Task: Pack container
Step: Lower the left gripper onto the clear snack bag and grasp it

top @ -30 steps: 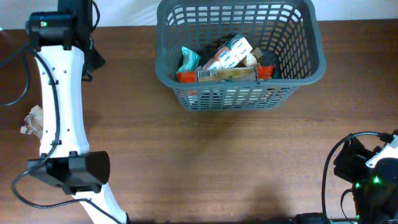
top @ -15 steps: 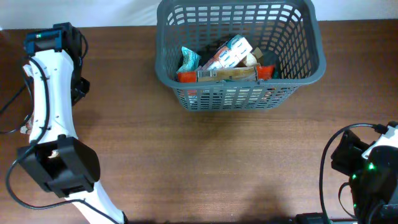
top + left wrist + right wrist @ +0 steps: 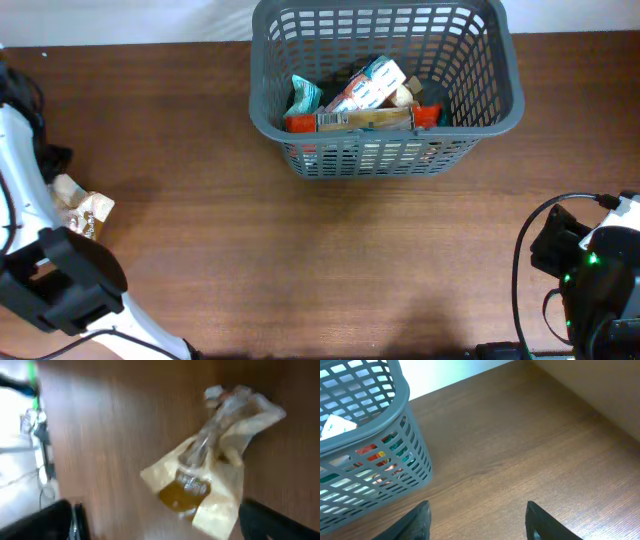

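The beige packet (image 3: 88, 212) lies free in front of my left gripper's open fingers. I should keep reaching for its crumpled middle (image 3: 215, 452) until the fingers are on both sides of it, and then close them.
The dark grey slotted container (image 3: 385, 150) stands at the back middle of the table and holds several food packets (image 3: 365, 95). It also shows in the right wrist view (image 3: 365, 435) at the upper left. A beige packet with a clear window (image 3: 82, 203) lies on the table at the far left. In the blurred left wrist view this packet (image 3: 215, 470) lies just ahead of my left gripper (image 3: 165, 530), whose jaws are wide apart and empty. My right gripper (image 3: 480, 522) is open and empty over bare table, to the right of the container.
My left arm (image 3: 20, 150) runs along the table's left edge, and its base (image 3: 60, 290) sits at the front left. My right arm (image 3: 590, 275) with its cables is at the front right. The table's back edge meets a white wall (image 3: 450, 372).
My left arm has swung left, from near the container's left side to the table's left edge. This has uncovered the beige packet. The right arm has barely moved.
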Robot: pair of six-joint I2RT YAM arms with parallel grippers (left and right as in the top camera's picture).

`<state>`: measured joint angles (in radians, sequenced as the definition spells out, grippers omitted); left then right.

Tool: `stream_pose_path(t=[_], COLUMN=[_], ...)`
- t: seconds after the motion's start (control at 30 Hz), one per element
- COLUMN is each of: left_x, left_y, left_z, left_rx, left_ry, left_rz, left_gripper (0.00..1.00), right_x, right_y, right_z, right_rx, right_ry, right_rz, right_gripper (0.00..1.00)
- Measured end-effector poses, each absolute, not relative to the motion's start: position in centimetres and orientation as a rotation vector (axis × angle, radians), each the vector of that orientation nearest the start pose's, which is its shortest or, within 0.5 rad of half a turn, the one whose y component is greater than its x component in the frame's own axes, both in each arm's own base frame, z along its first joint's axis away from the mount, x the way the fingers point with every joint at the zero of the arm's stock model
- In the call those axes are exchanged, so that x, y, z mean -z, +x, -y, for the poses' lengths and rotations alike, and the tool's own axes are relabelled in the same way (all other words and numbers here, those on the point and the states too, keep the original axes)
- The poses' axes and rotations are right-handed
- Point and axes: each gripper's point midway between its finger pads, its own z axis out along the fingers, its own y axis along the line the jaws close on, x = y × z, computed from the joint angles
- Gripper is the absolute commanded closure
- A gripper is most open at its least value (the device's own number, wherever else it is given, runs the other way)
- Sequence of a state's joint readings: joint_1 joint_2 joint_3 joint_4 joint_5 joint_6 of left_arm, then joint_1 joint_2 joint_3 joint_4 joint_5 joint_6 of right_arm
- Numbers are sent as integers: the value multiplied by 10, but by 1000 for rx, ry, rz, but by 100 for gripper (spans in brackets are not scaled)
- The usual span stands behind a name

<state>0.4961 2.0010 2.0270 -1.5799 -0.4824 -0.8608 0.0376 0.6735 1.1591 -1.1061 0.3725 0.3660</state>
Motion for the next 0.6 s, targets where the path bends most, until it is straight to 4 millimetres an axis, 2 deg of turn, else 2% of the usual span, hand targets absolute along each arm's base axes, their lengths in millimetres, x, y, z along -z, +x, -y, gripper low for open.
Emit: stream_pose_path(t=[0.1, 0.17, 0.23, 0.43, 0.6], left_x=[-186, -172, -154, -92, -39], left_y=[310, 327, 336, 331, 306], left_z=[-268, -274, -274, -275, -266], left_rx=[-687, -614, -538, -436, -362], left_ry=[-1712, -1608, -1529, -1440, -1447], left_rz=[-2345, -2383, -2448, -2559, -2642], left_gripper=[0, 0, 0, 0, 0], right_x=[-309, -309, -309, -307, -307], right_y=[195, 195, 195, 194, 194], right_z=[55, 55, 55, 55, 55], right_rx=[174, 175, 175, 178, 178], right_ry=[555, 554, 554, 555, 555], right_rz=[-2075, -2077, -2077, -2086, -2089], right_gripper=[43, 43, 43, 43, 43])
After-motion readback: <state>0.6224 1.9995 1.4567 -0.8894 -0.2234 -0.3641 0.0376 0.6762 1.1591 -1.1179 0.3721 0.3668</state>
